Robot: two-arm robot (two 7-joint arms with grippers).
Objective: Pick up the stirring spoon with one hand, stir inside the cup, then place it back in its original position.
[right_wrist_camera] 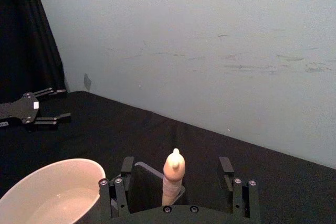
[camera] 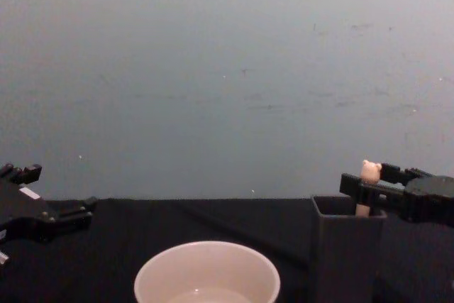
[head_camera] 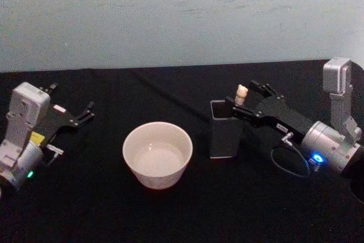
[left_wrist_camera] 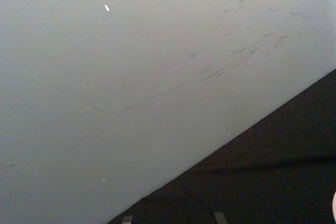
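Note:
The holder's opening (camera: 337, 206) is wide open beside the stirring spoon's handle. I expect the stirring spoon to slide out and leave the holder standing when I lift the stirring spoon's beige handle (camera: 370, 172).
The stirring spoon (head_camera: 242, 93) stands upright in the dark grey square-mouthed holder (head_camera: 222, 130), its beige bear-head handle (right_wrist_camera: 174, 170) sticking out above the rim. My right gripper (head_camera: 242, 97) is open at handle height. One finger (right_wrist_camera: 127, 169) stands on each side of the handle, apart from it. The spoon's bowl is hidden inside the holder (camera: 346, 250). The cream-white bowl (head_camera: 157, 154) sits on the black cloth to the left of the holder. My left gripper (head_camera: 71, 112) rests open at the far left, away from the bowl.
A black cloth (head_camera: 182, 214) covers the table, and a pale wall (head_camera: 182, 15) rises close behind it. A gap of bare cloth separates the bowl (camera: 207, 274) from the holder. A dark curtain (right_wrist_camera: 26, 30) hangs at the left end.

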